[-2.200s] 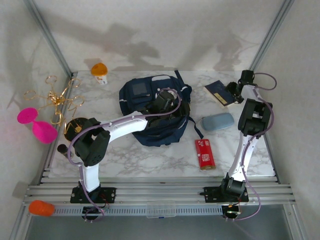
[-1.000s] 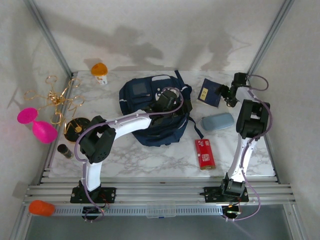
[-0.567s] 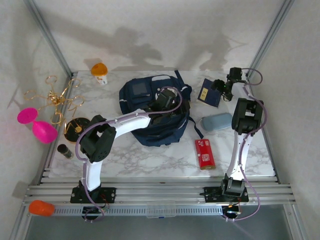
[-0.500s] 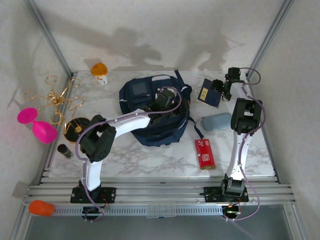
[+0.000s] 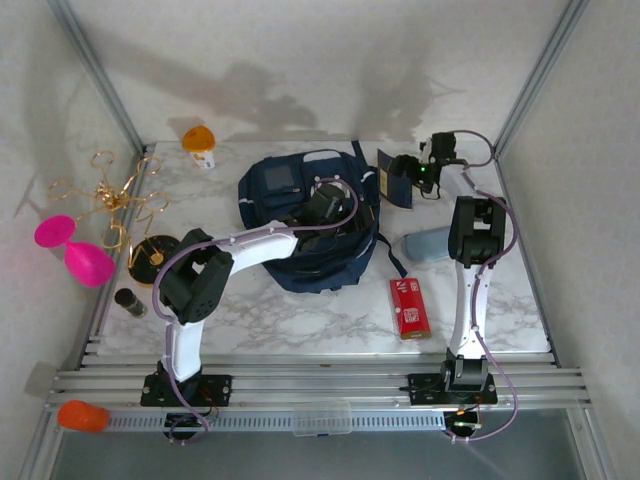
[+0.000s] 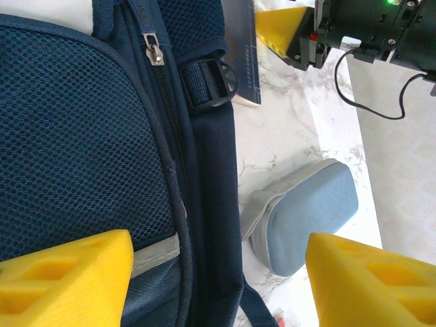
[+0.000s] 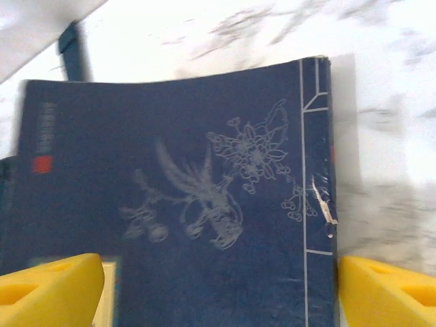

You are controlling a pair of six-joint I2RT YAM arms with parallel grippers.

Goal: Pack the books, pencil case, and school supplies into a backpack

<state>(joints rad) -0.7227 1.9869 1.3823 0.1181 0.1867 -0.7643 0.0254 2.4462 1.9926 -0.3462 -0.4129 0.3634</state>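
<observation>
The worn spine [image 7: 331, 163] is sitting beside my right gripper. So when I lift the navy book [image 5: 397, 190], it will fan a little open at its far edge.
The navy backpack [image 5: 290, 215] lies mid-table, and its mesh panel and zipper [image 6: 82, 136] show in the left wrist view. My left gripper [image 5: 322, 212] hovers over its right side, open [image 6: 218, 272], with the backpack's edge below the gap. My right gripper [image 5: 402, 172] is open at a navy book [image 5: 390, 178] with a pale flower drawing [image 7: 197, 204], still resting on the table by the backpack's upper right corner. The book's edge [image 6: 242, 54] also shows past the buckle. The light blue pencil case [image 5: 430, 243] [image 6: 310, 218] lies right of the backpack. The red box [image 5: 410, 307] lies nearer the front.
An orange capped object [image 5: 198, 140] stands at the back left. Gold wire ornaments [image 5: 115, 200], pink discs [image 5: 70, 245], a black-and-gold disc [image 5: 150, 252] and a small dark cylinder [image 5: 128, 300] line the left edge. Bare marble [image 5: 300, 320] lies in front of the backpack.
My right gripper has pushed the navy book left along the back right of the table toward the backpack. The left arm has stayed over the backpack.
</observation>
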